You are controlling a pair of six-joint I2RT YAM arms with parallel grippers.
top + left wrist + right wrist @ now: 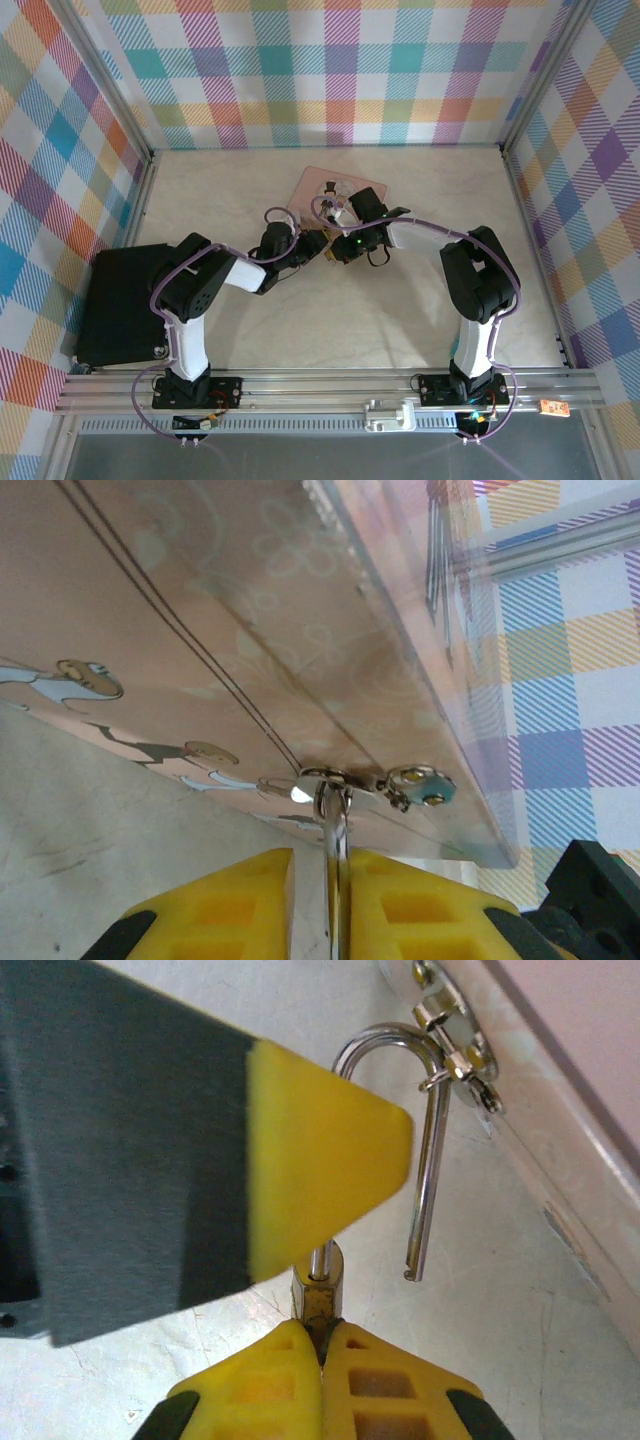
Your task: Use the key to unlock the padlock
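Next, I let go of the padlock's key with my right gripper and use it to brace the pink tin's side point(383, 192), because the padlock's shackle goes through the hasp point(438, 1072) and both my grippers crowd the padlock.
The padlock point(318, 1300) is a small brass body, and my right gripper point(322, 1338) is shut on the key in its lower end. Its steel shackle point(426, 1180) is sprung: one leg hangs free, and the bend hooks through the hasp point(455, 1045) of the pink tin point(580, 1090). My left gripper point(320, 858) straddles the shackle point(335, 825) just below the hasp point(420, 785). Its right pad touches the metal and a thin gap remains at the left pad. One left finger point(320, 1150) covers the shackle's other leg. The key is hidden between the right fingers. Both grippers meet mid-table point(328, 248).
The pink tin point(330, 185) lies flat behind both grippers, near the middle of the table. A black tray point(120, 300) sits at the left edge by the left arm. Checked walls enclose the table on three sides.
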